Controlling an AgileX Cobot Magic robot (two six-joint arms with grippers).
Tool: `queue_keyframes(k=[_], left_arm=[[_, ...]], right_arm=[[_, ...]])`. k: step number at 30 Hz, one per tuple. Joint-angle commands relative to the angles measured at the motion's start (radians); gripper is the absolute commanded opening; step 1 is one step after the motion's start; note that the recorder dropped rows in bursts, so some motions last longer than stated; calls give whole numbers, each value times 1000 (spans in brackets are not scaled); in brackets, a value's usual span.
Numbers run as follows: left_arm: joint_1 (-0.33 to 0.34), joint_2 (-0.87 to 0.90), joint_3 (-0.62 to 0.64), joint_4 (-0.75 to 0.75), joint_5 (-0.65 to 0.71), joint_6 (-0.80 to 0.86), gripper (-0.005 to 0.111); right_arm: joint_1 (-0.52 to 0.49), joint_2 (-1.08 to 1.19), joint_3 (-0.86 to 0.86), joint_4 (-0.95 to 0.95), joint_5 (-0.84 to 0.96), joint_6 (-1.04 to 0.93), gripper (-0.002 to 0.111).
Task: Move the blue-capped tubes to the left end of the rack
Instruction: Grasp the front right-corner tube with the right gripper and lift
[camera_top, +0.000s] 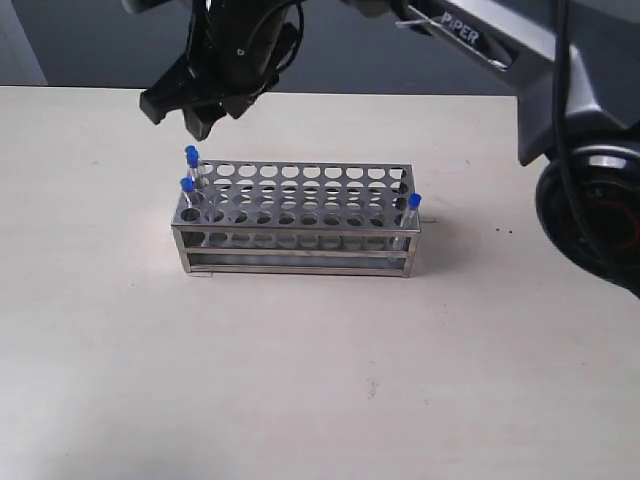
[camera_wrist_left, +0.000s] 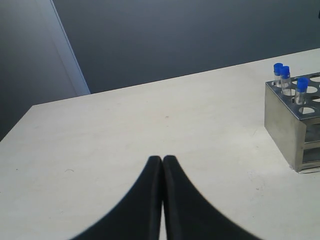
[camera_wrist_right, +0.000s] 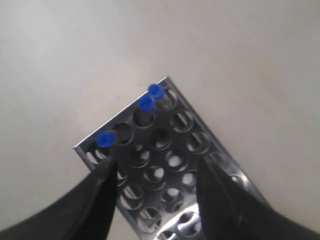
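Note:
A lone blue-capped tube (camera_top: 406, 219) stands at the front corner of the rack, clear of other caps, so the robot's open right gripper should carry on going there until it closes on that cap (camera_top: 414, 201).
The silver rack (camera_top: 300, 262) stands mid-table. Blue-capped tubes (camera_top: 191, 153) stand in its left end holes, one nearer the front (camera_top: 187, 185). Another blue-capped tube (camera_top: 413, 201) stands alone at the rack's right front corner. My right gripper (camera_top: 180, 115) has reached across and hangs open above the left end, holding nothing. Its wrist view looks down between the open right gripper (camera_wrist_right: 157, 162) onto the rack (camera_wrist_right: 192, 111) and three blue caps (camera_wrist_right: 146, 103). My left gripper (camera_wrist_left: 162, 160) is shut and empty over bare table, with the rack (camera_wrist_left: 282, 120) and three caps (camera_wrist_left: 285, 71) off to one side.
The right arm's body (camera_top: 570, 110) crosses the back right of the exterior view. Pale tabletop (camera_top: 320, 380) surrounds the rack on all sides. A dark wall runs behind the table's far edge (camera_wrist_left: 165, 80).

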Motion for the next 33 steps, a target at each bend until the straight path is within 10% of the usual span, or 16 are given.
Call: queue_keyframes(k=[1,17,33], left_arm=[[-13,4,-2,4,-13,-3,0],[-13,4,-2,4,-13,-3,0],[-13,4,-2,4,-13,-3,0]], right_arm=[[-5,-61,18,-148,6,68,47],[-161,-373,748,-251,6,165,47],[-188,-347,842,-202,-170,168,47]])
